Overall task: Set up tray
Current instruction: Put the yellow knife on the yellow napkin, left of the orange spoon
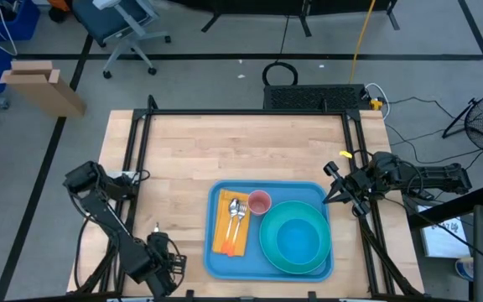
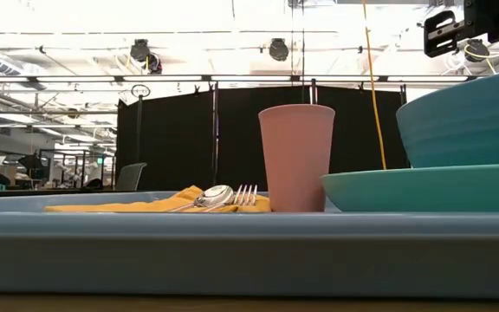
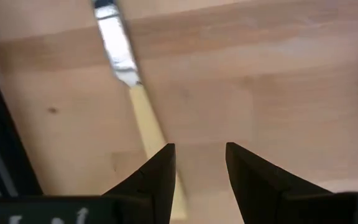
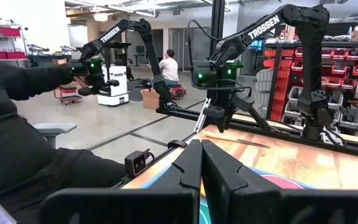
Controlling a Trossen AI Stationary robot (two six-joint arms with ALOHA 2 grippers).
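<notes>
The knife's cream handle (image 3: 146,121) is outside the gap of the robot's open left gripper, so the left gripper should move back over and get its fingers on both sides of the knife's handle (image 3: 153,135) before it closes.
The light-blue tray (image 1: 221,262) lies at the table's near middle. On it are a yellow napkin (image 1: 224,237) with a spoon (image 1: 234,210) and a fork (image 1: 241,213), a pink cup (image 1: 260,202), and a teal bowl (image 1: 296,239) on a teal plate (image 2: 423,186). Left of the tray, a knife (image 3: 129,87) with a cream handle lies flat on the wood. My left gripper (image 3: 201,152) points down over the handle end, open, with that end showing between its fingers. My right gripper (image 4: 201,163) is shut and level at the table's right edge.
Black frame rails (image 1: 137,159) run along the table's left and right edges. The far half of the wooden table (image 1: 241,143) holds no objects. A person's dark sleeve (image 4: 23,143) shows beside the table in the right wrist view.
</notes>
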